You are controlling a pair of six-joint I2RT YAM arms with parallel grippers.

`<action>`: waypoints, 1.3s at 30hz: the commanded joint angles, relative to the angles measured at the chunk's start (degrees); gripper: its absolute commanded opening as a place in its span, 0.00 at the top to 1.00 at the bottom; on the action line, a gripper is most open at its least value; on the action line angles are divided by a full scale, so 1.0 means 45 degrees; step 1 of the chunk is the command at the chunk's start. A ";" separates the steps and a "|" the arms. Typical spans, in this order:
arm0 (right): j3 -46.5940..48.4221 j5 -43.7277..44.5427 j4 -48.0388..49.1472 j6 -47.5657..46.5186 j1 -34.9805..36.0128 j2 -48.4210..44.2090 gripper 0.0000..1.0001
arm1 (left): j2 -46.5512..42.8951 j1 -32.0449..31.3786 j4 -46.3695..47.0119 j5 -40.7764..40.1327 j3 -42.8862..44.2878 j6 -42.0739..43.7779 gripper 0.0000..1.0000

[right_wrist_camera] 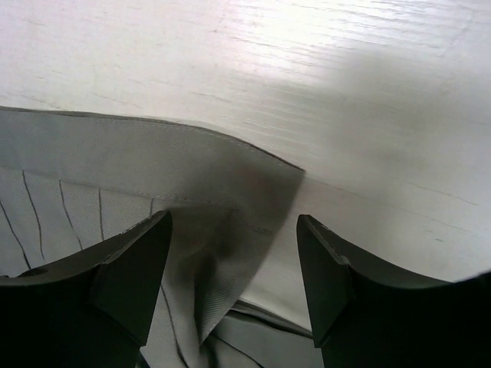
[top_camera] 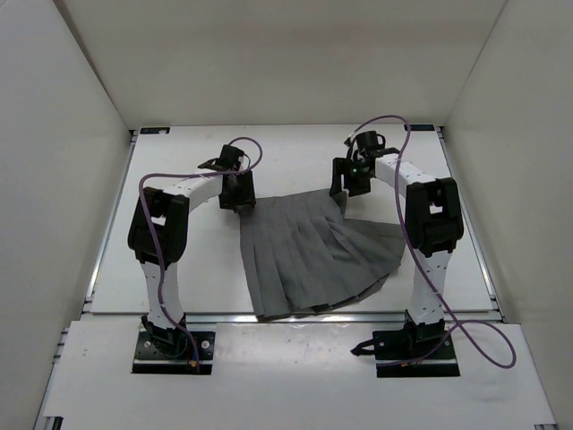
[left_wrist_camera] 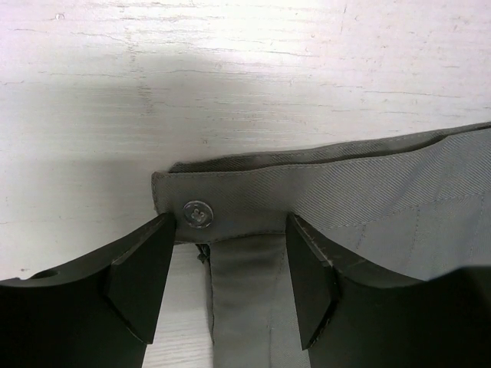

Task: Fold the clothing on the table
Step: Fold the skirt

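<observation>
The clothing's side panel splayed crooked (top_camera: pixel 381 240) lies below the waistband, so my left gripper should pinch the waistband's buttoned corner (left_wrist_camera: pixel 198 214) and raise it together with my right gripper before folding.
The dark grey pleated clothing (top_camera: pixel 313 251) lies fanned out on the white table (top_camera: pixel 179 269), its narrow waistband at the far side and its hem reaching the near edge. My left gripper (top_camera: pixel 237 195) hovers over the waistband's left corner. In the left wrist view that gripper (left_wrist_camera: pixel 229 261) is open, with the waistband (left_wrist_camera: pixel 368 192) and its button (left_wrist_camera: pixel 199 212) lying flat between and below the fingers. My right gripper (top_camera: pixel 345 193) is over the waistband's right corner. In the right wrist view it (right_wrist_camera: pixel 234 261) is open above a slightly raised fold of the clothing (right_wrist_camera: pixel 230 192).
Plain white walls (top_camera: pixel 63 179) enclose the table on three sides. Metal edge rails (top_camera: pixel 116 224) run along its borders. Bare tabletop (left_wrist_camera: pixel 230 77) lies beyond the waistband, and more (right_wrist_camera: pixel 345 92) shows past the right corner. Both arm bases (top_camera: pixel 175 345) sit at the near edge.
</observation>
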 commanded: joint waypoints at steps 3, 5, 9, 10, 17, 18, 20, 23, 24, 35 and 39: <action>0.0216 0.0136 0.0200 0.0262 0.0260 0.0163 0.38 | -0.0258 0.0113 0.0698 0.0039 -0.0444 -0.0122 0.29; 0.0236 0.0271 0.0104 0.0262 0.0396 0.0435 0.39 | -0.0122 0.0133 0.0836 0.0157 -0.0464 -0.0122 0.30; 0.0606 0.0641 -0.0209 -0.0011 0.0611 0.0884 0.41 | 0.0132 0.0171 0.0797 0.0411 -0.0367 -0.0044 0.30; 0.0762 0.0739 -0.0345 -0.0147 0.0573 0.0944 0.41 | 0.0287 0.0074 0.0758 0.0412 -0.0309 -0.0025 0.30; 0.1193 0.1072 -0.0621 -0.0285 0.0397 0.1393 0.47 | 0.0717 -0.0220 0.0504 0.0236 -0.0114 -0.0102 0.47; 0.1174 0.0976 -0.0794 -0.0285 0.0397 0.1471 0.48 | 0.0718 -0.0316 0.0446 0.0197 -0.0113 -0.0161 0.49; 0.1271 0.1091 -0.0697 -0.0265 0.0417 0.1569 0.51 | 0.0835 -0.0454 0.0329 0.0177 -0.0016 -0.0141 0.60; 0.1543 0.1189 -0.0931 -0.0148 0.0436 0.1920 0.67 | 0.0913 -0.0435 -0.0041 -0.0252 0.0256 -0.0142 0.82; 0.1545 0.1151 -0.1048 -0.0129 0.0359 0.2095 0.71 | 0.0952 -0.0376 -0.0120 -0.0272 0.0316 -0.0103 0.89; 0.2598 0.2010 -0.1303 -0.0635 0.0066 0.1220 1.00 | 0.0446 -0.0533 -0.0570 -0.0096 0.0864 0.0054 1.00; 0.2852 0.0608 -0.1050 -0.1044 -0.0655 0.0477 1.00 | -0.0315 0.0013 -0.0219 0.0331 0.1174 0.0014 1.00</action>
